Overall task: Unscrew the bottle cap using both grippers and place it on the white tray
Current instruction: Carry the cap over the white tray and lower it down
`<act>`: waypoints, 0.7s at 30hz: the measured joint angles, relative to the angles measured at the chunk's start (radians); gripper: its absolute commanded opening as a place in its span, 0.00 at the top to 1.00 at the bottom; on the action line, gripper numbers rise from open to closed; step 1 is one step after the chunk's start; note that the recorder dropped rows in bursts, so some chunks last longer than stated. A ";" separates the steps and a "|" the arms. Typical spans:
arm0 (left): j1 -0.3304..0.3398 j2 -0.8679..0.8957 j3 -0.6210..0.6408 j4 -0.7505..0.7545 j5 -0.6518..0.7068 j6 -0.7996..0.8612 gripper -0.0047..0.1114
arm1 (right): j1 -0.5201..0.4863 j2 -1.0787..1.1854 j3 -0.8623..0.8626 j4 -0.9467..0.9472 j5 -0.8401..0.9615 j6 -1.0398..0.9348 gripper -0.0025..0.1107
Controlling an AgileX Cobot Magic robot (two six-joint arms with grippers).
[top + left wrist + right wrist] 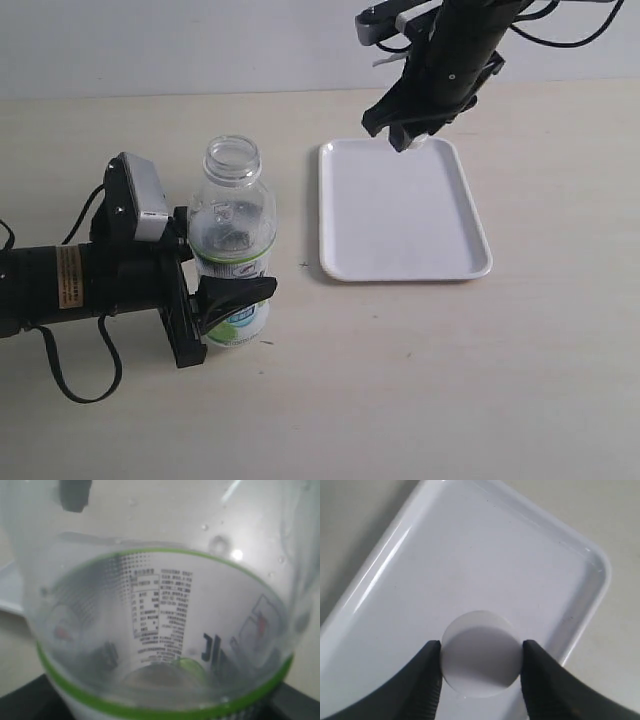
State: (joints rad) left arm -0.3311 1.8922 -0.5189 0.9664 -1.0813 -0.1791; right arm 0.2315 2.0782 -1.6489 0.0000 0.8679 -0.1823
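I should keep lowering the bottle cap (481, 655) with my right gripper until the cap rests on the tray's bottom (408, 205), because the cap hangs flat over the empty white tray.
The clear bottle (232, 240) stands upright on the table with its neck open and no cap on it. My left gripper (228, 300) is shut on the bottle's labelled lower body, and the bottle (165, 630) fills the left wrist view. My right gripper (408, 136) hangs over the far edge of the white tray (400, 215). Its two black fingers (427, 680) press on either side of the round white bottle cap (480, 652), held just above the tray (470, 555). In the exterior view the cap (416, 142) shows only as a white bit under the fingers.
The pale table (450, 380) runs out in front of and right of the tray. The left arm's black cable (80, 380) loops on the table at the near left. A pale wall rises behind the table.
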 measured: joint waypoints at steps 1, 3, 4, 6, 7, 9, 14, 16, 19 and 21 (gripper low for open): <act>0.000 0.000 0.000 0.000 0.000 0.000 0.96 | 0.000 0.011 0.000 0.000 -0.007 0.002 0.98; 0.000 0.000 0.000 -0.001 -0.001 0.000 0.96 | 0.000 0.031 0.000 0.000 -0.013 0.006 0.98; 0.000 0.000 0.000 -0.002 -0.001 0.000 0.96 | 0.000 0.039 0.000 0.000 -0.015 0.011 0.98; 0.000 0.000 0.000 -0.002 -0.001 -0.002 0.96 | 0.000 0.053 0.000 0.000 -0.017 0.023 0.98; 0.000 0.000 0.000 -0.002 -0.001 -0.002 0.96 | 0.000 0.063 0.000 0.000 -0.017 0.028 0.98; 0.000 0.000 0.000 -0.003 -0.001 -0.004 0.96 | 0.000 0.081 0.000 0.000 -0.011 0.032 0.98; 0.000 0.000 0.000 -0.003 -0.001 -0.004 0.96 | 0.000 0.130 0.000 0.006 0.008 0.043 0.98; 0.000 0.000 0.000 -0.003 -0.001 -0.004 0.96 | 0.000 0.143 0.000 0.006 0.008 0.043 0.98; 0.000 0.000 0.000 -0.003 -0.001 -0.004 0.96 | 0.000 0.161 0.000 0.006 0.009 0.045 0.98; 0.000 0.000 0.000 -0.003 -0.001 -0.004 0.96 | 0.000 0.173 0.000 0.006 0.009 0.045 0.98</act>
State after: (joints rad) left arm -0.3311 1.8922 -0.5189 0.9633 -1.0827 -0.1830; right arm 0.2315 2.2516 -1.6489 0.0057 0.8770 -0.1371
